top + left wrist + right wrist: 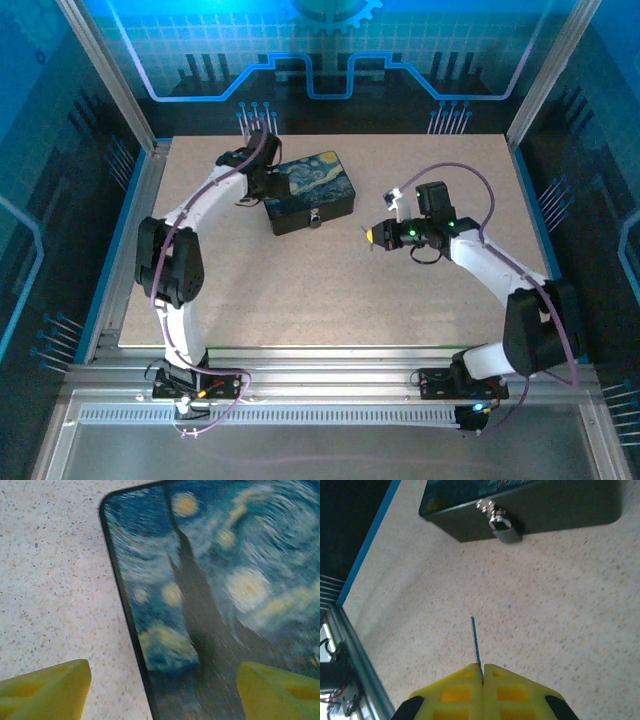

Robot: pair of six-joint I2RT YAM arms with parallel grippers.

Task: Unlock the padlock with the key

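Note:
The padlock (315, 219) points past the key that my right gripper is holding, so my left gripper needs to push the box's back corner (107, 503) and turn the padlock to the key.
A dark box with a starry-night lid (310, 188) lies on the table, and a small silver padlock (315, 220) hangs on its front face. In the right wrist view the padlock (505, 527) hangs from the hasp of the box (560, 505), far ahead of the fingers. My right gripper (483, 672) is shut on the key (476, 645), whose thin blue blade points toward the padlock. It hovers to the right of the box (372, 236). My left gripper (163, 680) is open above the lid's (215, 590) left corner. One yellow finger (50, 692) is over the table and the other over the lid.
The speckled tabletop (300, 290) stretches in front of the box. Metal frame rails (130, 230) and blue-lit walls border the table on the left, right and back. In the right wrist view the table's edge and a rail (355, 645) run down the left.

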